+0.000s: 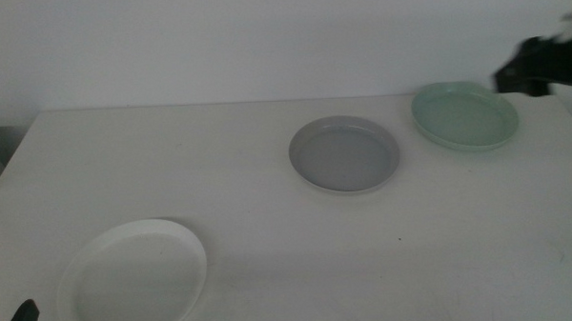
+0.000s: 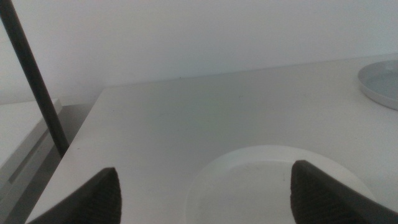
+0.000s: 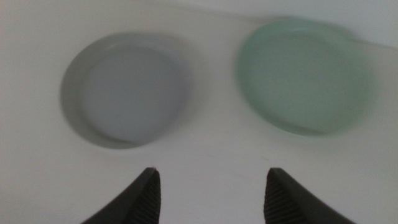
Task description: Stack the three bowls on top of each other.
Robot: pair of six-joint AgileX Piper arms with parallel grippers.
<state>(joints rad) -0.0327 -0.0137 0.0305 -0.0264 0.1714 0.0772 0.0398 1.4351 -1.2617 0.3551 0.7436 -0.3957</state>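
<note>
My right gripper stays open, since a gap (image 1: 409, 142) separates the grey bowl from the green bowl, and keeps moving toward the grey rim there (image 1: 396, 159) until its fingers are on both sides of that rim.
Three bowls lie apart on the white table. The grey bowl (image 1: 344, 155) sits right of centre, the mint green bowl (image 1: 465, 115) at the far right, the white bowl (image 1: 135, 277) near the front left. My right gripper (image 1: 533, 69) hovers above the table's right edge beside the green bowl; from its wrist, the right gripper (image 3: 211, 190) is open and empty, with the grey bowl (image 3: 124, 89) and green bowl (image 3: 305, 74) below. My left gripper (image 2: 205, 190) waits at the front left corner, open and empty, by the white bowl (image 2: 273, 183).
A dark slanted rod (image 2: 34, 78) stands off the table's left edge. The table's left edge (image 1: 5, 161) runs beside a pale side surface. A wide stretch of bare tabletop (image 1: 172, 164) separates the white bowl from the other two.
</note>
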